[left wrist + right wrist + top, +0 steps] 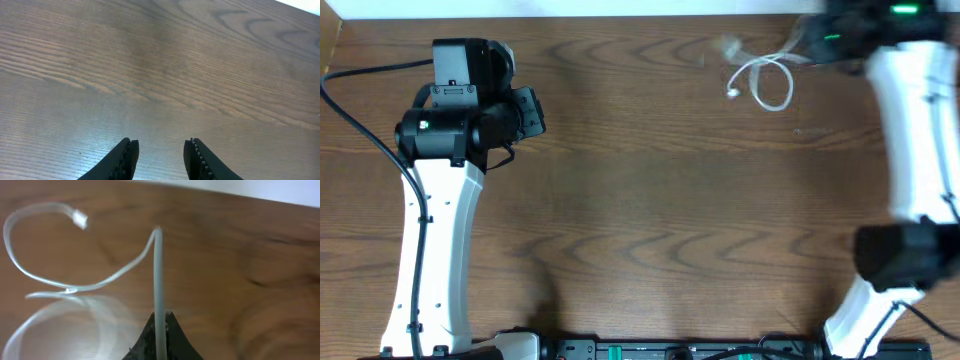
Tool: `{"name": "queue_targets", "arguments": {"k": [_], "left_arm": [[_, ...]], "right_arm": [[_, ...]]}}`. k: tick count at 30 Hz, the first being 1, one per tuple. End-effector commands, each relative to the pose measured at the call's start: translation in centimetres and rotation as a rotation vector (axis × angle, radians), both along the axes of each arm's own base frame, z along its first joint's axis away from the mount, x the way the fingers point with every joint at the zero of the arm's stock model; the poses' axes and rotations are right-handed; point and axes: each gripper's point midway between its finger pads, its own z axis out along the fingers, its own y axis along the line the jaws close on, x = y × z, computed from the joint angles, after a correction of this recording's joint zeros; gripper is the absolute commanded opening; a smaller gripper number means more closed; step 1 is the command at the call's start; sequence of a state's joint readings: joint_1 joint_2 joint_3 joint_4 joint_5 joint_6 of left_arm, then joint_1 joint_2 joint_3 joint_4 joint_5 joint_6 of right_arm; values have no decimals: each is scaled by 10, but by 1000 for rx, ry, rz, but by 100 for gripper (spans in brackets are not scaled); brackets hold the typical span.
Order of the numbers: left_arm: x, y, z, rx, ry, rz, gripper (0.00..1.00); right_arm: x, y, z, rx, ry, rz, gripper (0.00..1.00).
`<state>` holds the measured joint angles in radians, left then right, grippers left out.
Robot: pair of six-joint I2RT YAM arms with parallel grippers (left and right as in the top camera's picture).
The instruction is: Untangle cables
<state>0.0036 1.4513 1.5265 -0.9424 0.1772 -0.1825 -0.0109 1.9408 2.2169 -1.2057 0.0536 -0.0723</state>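
Observation:
The white cable (750,65) hangs clear of other cables, so my right gripper keeps carrying it aside to the table's nearer side edge, then lets go.
A thin white cable (789,88) lies in a loose loop near the back edge of the wooden table (650,200), right of centre, and its small white connector (733,93) points left. My right gripper (807,52) reaches in from the top right corner. In the right wrist view that gripper (160,314) is shut on the white cable (158,270), which runs straight up from the jaws and curls left to the connector (80,218). My left gripper (534,112) sits at the far left, well away from the cable. In its wrist view it (160,141) stands open over bare wood.
A dark strip of equipment (670,350) runs along the table's front edge. A pale wall (570,8) borders the back edge. Part of the white loop is blurred in the right wrist view.

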Motion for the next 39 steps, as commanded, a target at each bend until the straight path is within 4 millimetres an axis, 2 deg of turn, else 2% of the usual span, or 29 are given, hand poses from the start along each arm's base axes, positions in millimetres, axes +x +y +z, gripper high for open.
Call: {"name": "queue_targets", "arguments": {"k": [1,4,8,12,17,18,19,20,21,23,28,29,34,35,36,37,39], "left_arm": [[1,0,-2,4,5,0,36],[2,0,-2,4,1,0,36],[2,0,-2,4,1,0,36],[2,0,-2,4,1,0,36],[2,0,-2,3,2,-1,36],[2,0,-2,3,2,-1,36],[2,0,-2,3,2,-1,36],[2,0,-2,3,2,-1,36],[2,0,-2,3,2,-1,36],[2,0,-2,3,2,0,36],[2,0,-2,3,2,-1,38],[2,0,-2,3,2,-1,46],[2,1,-2,4,2,0,68],[2,1,-2,4,2,0,74],[2,1,-2,4,2,0,88],[2,1,-2,4,2,0,92],[2,1,-2,4,2,0,93]], "right_arm": [[-15,-65,32,-10,-81,-198,1],[-24,-112,40,-9,-112,-307,1],[-33,-161,30,-3,-99,-414,1],[-35,-191,9,0,-58,-474,1],[-35,-222,-27,34,6,-561,3],[-35,-225,-35,41,23,-573,18],[-35,-227,-43,48,43,-576,42],[-36,-228,-52,53,70,-577,65],[-37,-227,-58,57,92,-577,82],[-39,-223,-65,68,119,-570,93],[-37,-203,-59,114,118,-519,99],[-37,-196,-55,124,115,-497,99],[-38,-152,-30,186,89,-342,99],[-40,-142,-22,193,80,-312,99],[-42,-130,-12,201,66,-274,99],[-44,-119,-4,212,53,-243,99],[-49,-94,15,237,17,-170,99]]}}
